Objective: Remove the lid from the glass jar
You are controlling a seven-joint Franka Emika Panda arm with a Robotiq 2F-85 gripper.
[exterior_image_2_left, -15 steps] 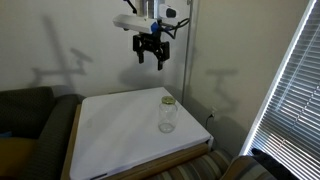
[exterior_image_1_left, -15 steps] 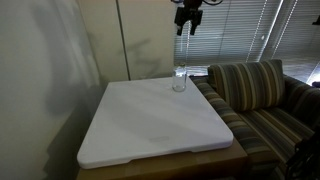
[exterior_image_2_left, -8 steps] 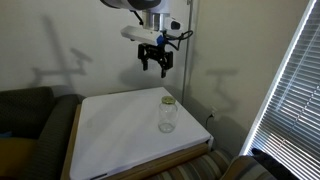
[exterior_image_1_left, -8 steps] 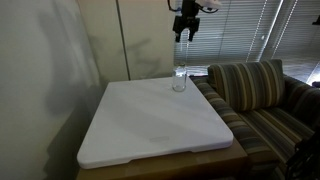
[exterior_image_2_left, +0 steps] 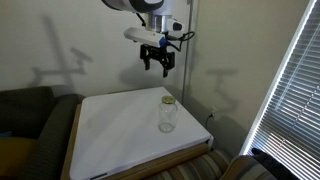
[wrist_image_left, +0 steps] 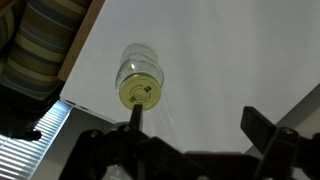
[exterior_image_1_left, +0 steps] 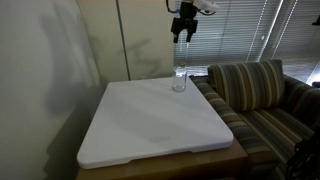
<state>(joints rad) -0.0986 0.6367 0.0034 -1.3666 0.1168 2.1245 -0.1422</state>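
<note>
My open gripper is still well above the yellowish lid point(wrist_image_left: 140, 91) and off to one side. I should move across and center the gap between my fingers over the jar point(exterior_image_2_left: 167, 116) before I go down around the lid.
The glass jar point(exterior_image_1_left: 180, 80) point(exterior_image_2_left: 167, 118) stands upright near the far edge of the big white board point(exterior_image_1_left: 150, 120) point(exterior_image_2_left: 115, 130). Its yellowish lid point(exterior_image_2_left: 168, 101) point(wrist_image_left: 140, 93) sits on the mouth. In the wrist view I look down onto the lid, with the clear jar body point(wrist_image_left: 138, 62) beyond it. My gripper point(exterior_image_1_left: 184, 34) point(exterior_image_2_left: 157, 68) point(wrist_image_left: 200, 122) hangs high above the board, well above the jar, and touches nothing. It is open, with nothing between its fingers. In the wrist view the lid lies close to one fingertip point(wrist_image_left: 136, 113), off to the side of the gap.
A striped sofa point(exterior_image_1_left: 255, 90) stands right beside the board's edge near the jar. Window blinds point(exterior_image_1_left: 250, 30) point(exterior_image_2_left: 290, 90) hang behind it. A wall point(exterior_image_2_left: 60, 50) runs behind the board, and a dark seat point(exterior_image_2_left: 20, 115) stands on the opposite side.
The gripper has shifted a little sideways and slightly lower above the jar, staying open. The jar and lid have not moved.
</note>
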